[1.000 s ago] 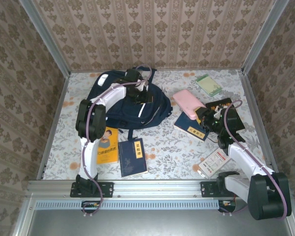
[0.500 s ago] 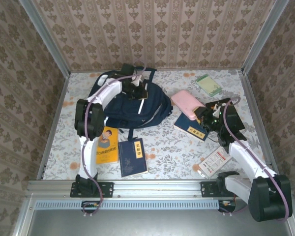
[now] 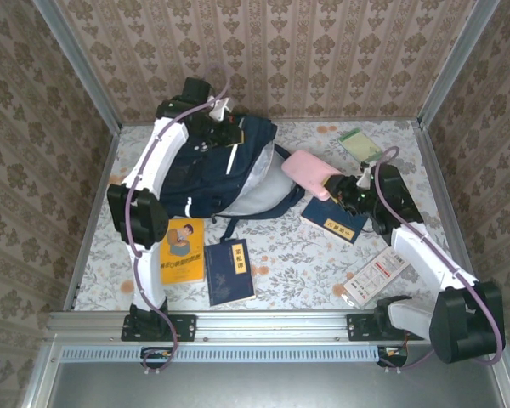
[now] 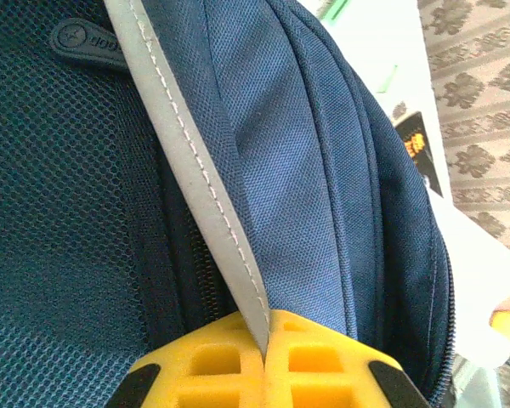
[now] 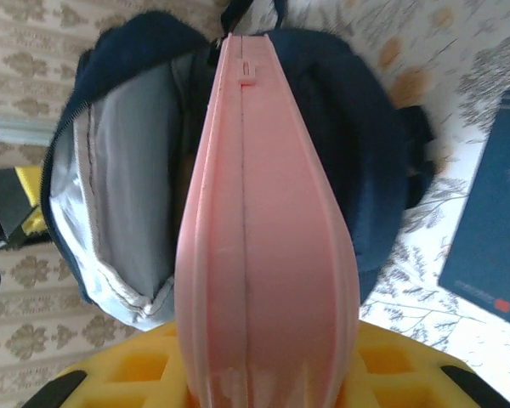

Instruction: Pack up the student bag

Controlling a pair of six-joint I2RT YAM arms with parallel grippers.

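The pink pouch (image 3: 308, 172) is pointing end-first at the bag's opening (image 3: 267, 190). My right gripper should now push the pouch in until it is inside the grey lining.
The student bag (image 3: 200, 174), navy with white stripes, lies at the back left with its mouth pulled open, showing pale grey lining (image 3: 257, 191). My left gripper (image 3: 225, 136) is shut on the bag's upper edge and holds it raised. In the left wrist view its yellow pads (image 4: 323, 361) pinch the white reflective stripe (image 4: 195, 161). My right gripper (image 3: 333, 185) is shut on a pink pouch (image 3: 304, 170) just right of the open mouth. In the right wrist view the pouch (image 5: 255, 212) points at the bag (image 5: 365, 127), with the lining (image 5: 127, 170) to its left.
A yellow book (image 3: 182, 250) and a navy book (image 3: 229, 270) lie in front of the bag. Another navy book (image 3: 330, 223) sits under the right arm, a white and red packet (image 3: 374, 276) near the front right, a green notebook (image 3: 359, 146) at the back right. Walls enclose the table.
The left gripper shut on the bag's striped edge, then lifted it up and back-left, opening the bag's mouth. The right gripper carried the pink pouch left toward that opening.
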